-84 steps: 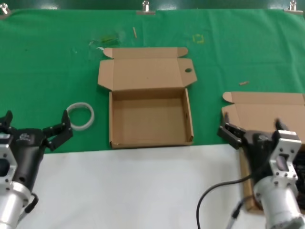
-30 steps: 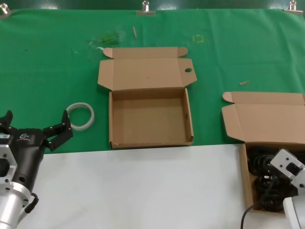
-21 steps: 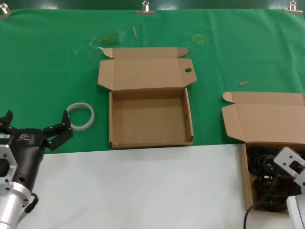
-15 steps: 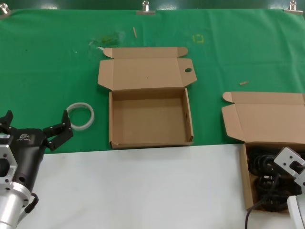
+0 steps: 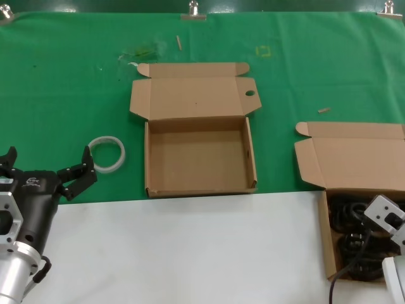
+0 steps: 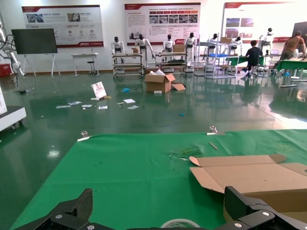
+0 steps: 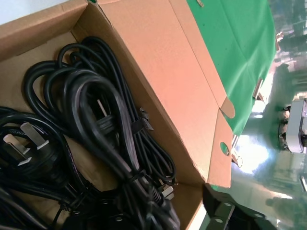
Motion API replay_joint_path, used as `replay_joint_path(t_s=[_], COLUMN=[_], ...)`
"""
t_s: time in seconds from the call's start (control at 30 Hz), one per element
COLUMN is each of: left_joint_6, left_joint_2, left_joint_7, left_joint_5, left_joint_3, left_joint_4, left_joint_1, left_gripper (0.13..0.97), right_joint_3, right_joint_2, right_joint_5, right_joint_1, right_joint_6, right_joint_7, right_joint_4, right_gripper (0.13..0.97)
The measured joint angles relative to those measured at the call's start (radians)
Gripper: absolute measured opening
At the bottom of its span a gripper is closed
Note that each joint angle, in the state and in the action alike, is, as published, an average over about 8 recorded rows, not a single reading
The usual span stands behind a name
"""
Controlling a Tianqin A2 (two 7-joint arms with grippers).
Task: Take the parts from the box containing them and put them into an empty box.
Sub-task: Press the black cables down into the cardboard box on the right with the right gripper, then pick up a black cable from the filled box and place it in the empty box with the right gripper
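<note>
A thin tie (image 7: 137,176) holds the black cord coil (image 7: 106,125) tight, so the coil will rise as one compact bundle, its loops keeping their shape, when the robot lifts it.
The empty box (image 5: 199,158) lies open at the middle, and one lid tab has a round hole (image 5: 249,94). The box with the parts (image 5: 326,244) sits at the right edge with its lid flap (image 5: 354,158) laid back. Black coiled power cords (image 5: 345,218) fill it. My right arm's wrist (image 5: 386,218) hangs over that box and hides the gripper in the head view. In the right wrist view my right gripper (image 7: 168,218) is down among the cords (image 7: 103,129), jaws apart with cords between them. My left gripper (image 5: 47,168) is open and empty at the lower left.
A white ring (image 5: 106,154) lies on the green cloth (image 5: 63,95) just beyond my left gripper, left of the empty box; it also shows in the left wrist view (image 6: 180,224). White table surface (image 5: 190,253) spans the front. Small scraps (image 5: 324,110) lie farther back.
My right gripper has gone down from above the box's back edge and lid flap into the box among the cords; over the last second it has barely shifted. My left arm has not moved.
</note>
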Motion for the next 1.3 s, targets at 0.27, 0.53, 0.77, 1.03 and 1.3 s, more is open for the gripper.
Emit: replay_joint_path(t_s=[0.27, 0.53, 0.77, 1.03, 1.3], left_joint_6=[0.000, 0.000, 0.000, 0.000, 0.000], left_joint_2=[0.000, 0.000, 0.000, 0.000, 0.000], left_joint_7=[0.000, 0.000, 0.000, 0.000, 0.000], left_joint_5=[0.000, 0.000, 0.000, 0.000, 0.000], left_joint_3=[0.000, 0.000, 0.000, 0.000, 0.000], left_joint_4=[0.000, 0.000, 0.000, 0.000, 0.000], left_joint_1=[0.000, 0.000, 0.000, 0.000, 0.000], left_gripper=[0.966, 0.966, 0.966, 0.966, 0.966], right_joint_3=[0.000, -0.008, -0.021, -0.074, -0.215], right_joint_2=[-0.002, -0.003, -0.003, -0.003, -0.003], right_joint_5=[0.000, 0.000, 0.000, 0.000, 0.000], right_joint_1=[0.012, 0.006, -0.008, -0.016, 0.043], right_joint_6=[-0.015, -0.008, 0.018, 0.062, 0.064], right_joint_7=[-0.009, -0.003, 0.004, 0.036, 0.108], right_joint_4=[-0.023, -0.006, 0.052, 0.161, 0.214], right_gripper=[0.442, 0.296, 0.263, 0.226, 0.226])
